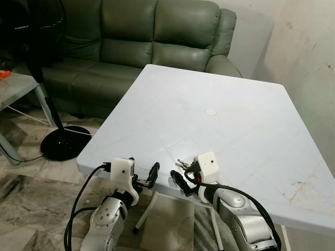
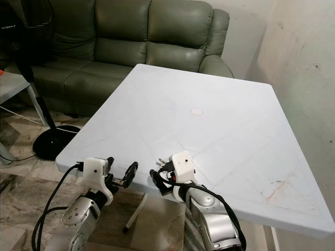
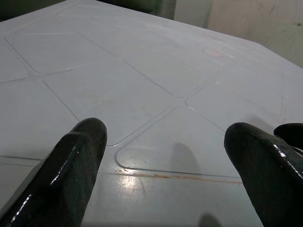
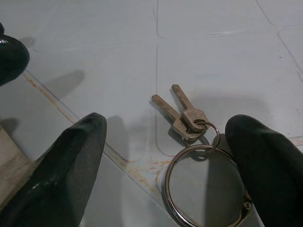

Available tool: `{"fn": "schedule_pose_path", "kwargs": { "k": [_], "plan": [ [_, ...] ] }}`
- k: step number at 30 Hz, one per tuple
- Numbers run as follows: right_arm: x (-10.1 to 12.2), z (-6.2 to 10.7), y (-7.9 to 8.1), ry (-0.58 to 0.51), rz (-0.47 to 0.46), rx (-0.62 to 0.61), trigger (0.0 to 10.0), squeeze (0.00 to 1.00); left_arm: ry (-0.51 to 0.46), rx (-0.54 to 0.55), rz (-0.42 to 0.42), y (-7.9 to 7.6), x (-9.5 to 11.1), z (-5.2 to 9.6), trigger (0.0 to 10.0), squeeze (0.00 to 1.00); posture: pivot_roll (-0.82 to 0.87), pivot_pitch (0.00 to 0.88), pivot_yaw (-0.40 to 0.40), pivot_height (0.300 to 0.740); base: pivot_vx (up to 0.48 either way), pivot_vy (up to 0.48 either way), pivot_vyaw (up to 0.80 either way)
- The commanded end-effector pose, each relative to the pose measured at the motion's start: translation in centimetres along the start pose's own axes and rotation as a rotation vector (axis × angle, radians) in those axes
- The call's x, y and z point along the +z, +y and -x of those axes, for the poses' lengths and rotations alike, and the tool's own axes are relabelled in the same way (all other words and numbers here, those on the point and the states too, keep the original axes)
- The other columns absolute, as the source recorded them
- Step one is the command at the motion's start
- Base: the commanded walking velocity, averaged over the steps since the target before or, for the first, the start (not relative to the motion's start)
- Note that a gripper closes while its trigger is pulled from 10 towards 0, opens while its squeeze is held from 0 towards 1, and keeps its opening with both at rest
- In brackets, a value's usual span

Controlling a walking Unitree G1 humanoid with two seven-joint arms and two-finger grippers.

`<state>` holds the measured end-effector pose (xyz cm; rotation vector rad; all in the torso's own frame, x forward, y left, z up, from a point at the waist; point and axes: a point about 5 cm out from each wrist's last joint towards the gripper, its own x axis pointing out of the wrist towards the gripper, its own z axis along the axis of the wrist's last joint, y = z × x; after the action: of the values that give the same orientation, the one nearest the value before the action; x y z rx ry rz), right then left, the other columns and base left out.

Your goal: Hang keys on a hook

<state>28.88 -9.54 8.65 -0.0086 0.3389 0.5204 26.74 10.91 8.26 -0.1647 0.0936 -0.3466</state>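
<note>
The large metal ring will swing to the side when the robot lifts the keys, because a small thin ring links them to it loosely.
Two small brass keys on a large metal ring lie flat on the white table, close to its near edge. My right gripper hovers open just over them, one black finger on each side of the bunch, with nothing gripped. In the left eye view that gripper sits at the table's front edge. My left gripper is a little to the left at the same edge. It is open too, its fingers spread wide above bare tabletop.
A small white round disc marks the table's middle. A green leather sofa stands behind the table. A black fan stand and a low side table are on the left, and a pale wall rises on the right.
</note>
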Motion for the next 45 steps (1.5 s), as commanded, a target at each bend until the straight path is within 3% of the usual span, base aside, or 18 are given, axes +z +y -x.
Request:
{"fn": "schedule_pose_path", "kwargs": {
  "k": [1,2,7,9,10,12,13,14,16,17,18,19,20,21,30,37,45],
  "plan": [
    [0.3,0.1,0.0,-0.007,0.015,-0.01,4.1,0.0,-0.004,0.005,-0.003,-0.2,0.2,0.1,10.0,0.0,0.06,0.042,-0.095,0.74,0.0,0.0,0.0],
    [0.3,0.1,0.0,-0.009,0.018,-0.01,3.0,0.0,-0.004,0.005,-0.004,-0.2,0.2,0.1,10.0,0.0,0.07,0.041,-0.099,0.74,0.0,0.0,0.0],
    [0.3,0.1,0.1,-0.01,0.021,-0.008,2.3,0.0,-0.002,0.009,-0.004,-0.1,0.1,0.1,10.0,0.0,0.07,0.038,-0.103,0.74,0.0,0.0,0.0],
    [0.4,0.0,0.2,-0.014,0.026,-0.007,3.6,0.0,-0.005,0.012,-0.004,-0.1,0.2,0.1,10.0,0.0,0.07,0.034,-0.105,0.74,0.0,0.0,0.0],
    [0.5,0.0,0.2,-0.015,0.032,-0.007,3.6,0.0,-0.006,0.013,-0.005,-0.1,0.2,0.1,10.0,0.0,0.07,0.034,-0.105,0.74,0.0,0.0,0.0],
    [0.5,-0.1,0.2,-0.013,0.033,-0.006,4.5,0.0,-0.007,0.014,-0.004,-0.1,0.2,0.1,10.0,0.0,0.07,0.031,-0.106,0.74,0.0,0.0,0.0],
    [0.5,-0.2,0.2,-0.012,0.033,-0.009,5.7,0.0,-0.007,0.015,-0.005,-0.2,0.2,0.1,10.0,0.0,0.08,0.029,-0.108,0.74,0.0,0.0,0.0],
    [0.6,-0.2,0.2,-0.014,0.033,-0.01,6.0,0.0,-0.008,0.016,-0.005,-0.1,0.2,0.1,10.0,0.0,0.08,0.029,-0.108,0.74,0.0,0.0,0.0],
    [0.7,-0.3,0.2,-0.017,0.035,-0.014,8.3,0.0,-0.009,0.017,-0.005,-0.1,0.2,0.1,10.0,0.0,0.08,0.026,-0.109,0.74,0.0,0.0,0.0],
    [0.7,-0.4,0.3,-0.018,0.037,-0.016,8.3,0.0,-0.009,0.018,-0.005,-0.1,0.2,0.1,10.0,0.0,0.08,0.026,-0.109,0.74,0.0,0.0,0.0],
    [0.7,-0.4,0.3,-0.018,0.037,-0.015,10.0,0.0,-0.009,0.018,-0.005,-0.1,0.2,0.1,10.0,0.0,0.08,0.026,-0.109,0.74,0.0,0.0,0.0],
    [0.9,-0.4,0.5,-0.031,0.034,-0.006,8.5,0.0,-0.009,0.019,-0.007,-0.1,0.2,0.1,10.0,0.0,0.08,0.023,-0.111,0.74,0.0,0.0,0.0],
    [0.9,-0.4,0.6,-0.035,0.035,-0.003,9.7,0.0,-0.01,0.019,-0.007,-0.1,0.3,0.1,10.0,0.0,0.08,0.023,-0.111,0.74,0.0,0.0,0.0],
    [0.9,-0.4,0.6,-0.036,0.038,-0.004,10.0,0.0,-0.01,0.019,-0.007,-0.1,0.3,0.1,10.0,0.0,0.08,0.023,-0.111,0.74,0.0,0.0,0.0],
    [1.1,-0.8,0.9,-0.035,0.058,-0.019,10.0,0.0,-0.013,0.022,-0.005,-0.1,0.4,0.0,10.0,0.0,0.08,0.023,-0.111,0.74,0.0,0.0,0.0],
    [0.7,-1.6,0.6,0.027,0.121,-0.113,10.0,0.0,-0.013,0.026,-0.004,0.0,0.4,-0.1,10.0,0.0,0.08,0.022,-0.114,0.74,0.0,0.0,0.0],
    [0.5,-1.8,0.6,0.039,0.099,-0.119,10.0,0.0,-0.014,0.032,-0.001,-0.1,0.4,-0.2,10.0,0.0,0.08,0.033,-0.119,0.74,0.0,0.0,0.0]
  ]
}}
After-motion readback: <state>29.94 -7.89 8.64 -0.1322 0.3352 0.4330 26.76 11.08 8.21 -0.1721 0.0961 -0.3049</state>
